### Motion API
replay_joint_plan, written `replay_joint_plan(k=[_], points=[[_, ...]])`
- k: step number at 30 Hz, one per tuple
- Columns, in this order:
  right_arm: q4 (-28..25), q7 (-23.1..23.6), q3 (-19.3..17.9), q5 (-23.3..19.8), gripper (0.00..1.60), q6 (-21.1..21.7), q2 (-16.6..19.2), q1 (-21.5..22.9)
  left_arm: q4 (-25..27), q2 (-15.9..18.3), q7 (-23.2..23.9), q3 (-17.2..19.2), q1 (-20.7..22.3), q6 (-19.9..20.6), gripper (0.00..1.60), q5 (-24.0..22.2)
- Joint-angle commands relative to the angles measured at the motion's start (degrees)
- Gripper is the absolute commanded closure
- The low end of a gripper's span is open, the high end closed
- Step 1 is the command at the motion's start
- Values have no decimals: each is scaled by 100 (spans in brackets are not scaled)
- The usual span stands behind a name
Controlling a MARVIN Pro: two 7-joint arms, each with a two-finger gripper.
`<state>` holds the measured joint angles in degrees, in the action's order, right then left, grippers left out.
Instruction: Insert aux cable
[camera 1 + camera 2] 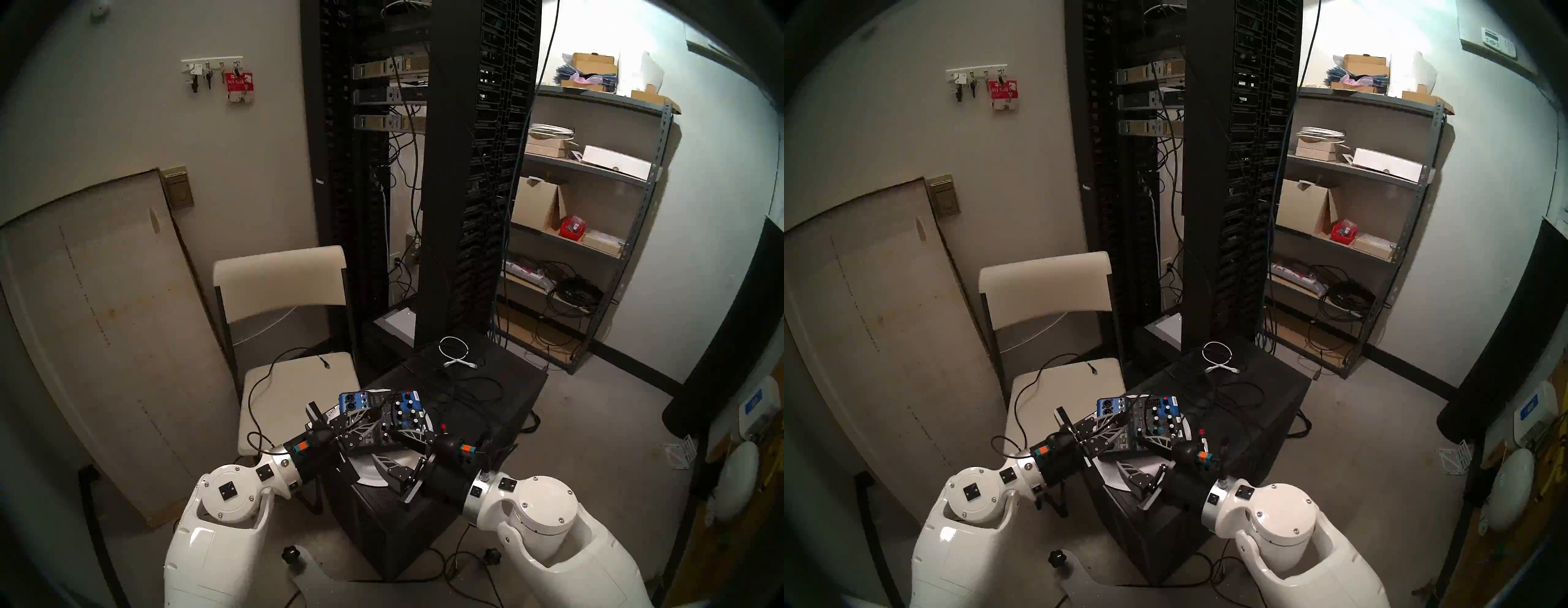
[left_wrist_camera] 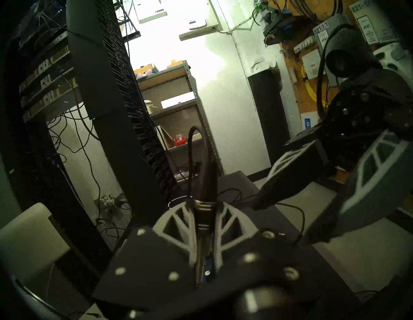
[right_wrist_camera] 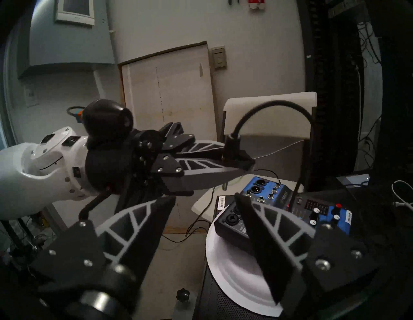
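Note:
The black cable [image 3: 305, 144] forms a smooth arch [image 3: 271, 103] above the jack plug, so it will keep its curve when my right gripper carries the plug.
My left gripper [image 2: 204, 210] is shut on the aux cable [image 2: 202, 156]. The dark barrel of its jack plug stands upright between the fingers, and the black cable arches up and over. In the right wrist view, the left gripper [image 3: 242, 166] holds the plug [image 3: 232, 145] above the far left end of the blue and black audio mixer [image 3: 290, 207]. My right gripper [image 3: 204, 197] is open at the mixer's near end. Both its fingers hang free in the air, clear of the mixer. Seen from the head, both grippers [image 1: 375, 416] [image 1: 382, 443] meet over the mixer [image 1: 405, 409].
The mixer rests on a white round plate [image 3: 230, 274] on top of a black cabinet [image 1: 500, 395]. A jack plug with a red ring [image 1: 444, 426] stands to the mixer's right. A coiled white cable [image 1: 456, 352] lies farther back. A beige folding chair [image 1: 288, 382] stands to the left, with server racks [image 1: 458, 170] behind.

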<state>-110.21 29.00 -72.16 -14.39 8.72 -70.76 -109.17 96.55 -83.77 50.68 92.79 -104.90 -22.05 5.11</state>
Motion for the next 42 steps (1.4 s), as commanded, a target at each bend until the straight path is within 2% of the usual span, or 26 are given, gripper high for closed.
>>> replay_joint_plan(k=[1,4,9,22,27,29,35,42], points=[[-107,-57,-43,-291,46,-189,-356,103,61,-64,92,31,-61,31,160,-315],[-145,-87,-113,-369,50,-184,-375,93,33,-65,154,65,-87,83,160,-445],[-117,-112,-128,-416,48,-182,-420,153,2,-87,203,91,-102,65,160,-507],[56,-153,111,-374,51,-166,-555,313,-19,-198,360,131,-112,99,160,-746],[132,-167,169,-350,68,-184,-579,344,-23,-241,381,141,-98,106,160,-785],[164,-185,183,-337,80,-197,-594,360,-17,-248,390,146,-95,115,160,-788],[218,-243,188,-320,88,-249,-634,375,4,-254,418,161,-98,155,160,-796],[263,-300,189,-362,87,-311,-685,413,-11,-262,460,168,-102,179,160,-820]])
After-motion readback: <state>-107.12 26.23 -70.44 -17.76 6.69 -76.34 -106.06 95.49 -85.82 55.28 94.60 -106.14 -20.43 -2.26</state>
